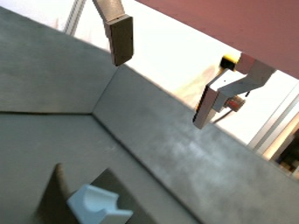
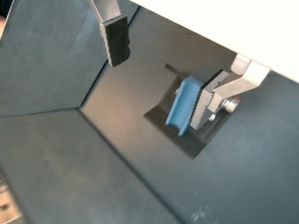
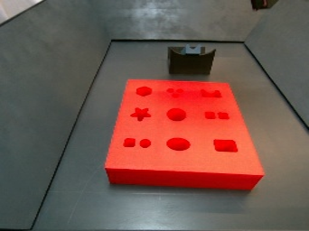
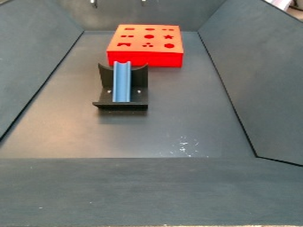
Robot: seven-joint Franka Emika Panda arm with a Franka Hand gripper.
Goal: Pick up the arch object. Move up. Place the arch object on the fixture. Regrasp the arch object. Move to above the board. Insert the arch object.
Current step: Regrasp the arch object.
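I expect the red board (image 3: 182,131) to slide and turn a little when I push the arch object into the board's cutout, because open floor (image 3: 163,206) is all around the board.
The pale blue arch object (image 4: 122,80) lies in the dip of the dark fixture (image 4: 141,92) on the floor, in front of the red board (image 4: 148,46). It shows in both wrist views (image 1: 98,205) (image 2: 181,105), resting on the fixture (image 2: 170,133). My gripper (image 2: 163,74) is open and empty, well above the fixture, with its jaws wide apart and nothing between them. It also shows open in a wrist view (image 1: 163,77). In a side view only a dark bit of the gripper (image 3: 259,4) shows at the top edge, above and behind the fixture (image 3: 190,61) and the board (image 3: 182,126).
Grey sloping walls (image 4: 48,80) close in the bin floor on all sides. The board has several recessed cutouts, among them a star (image 3: 140,114) and an arch (image 3: 212,94).
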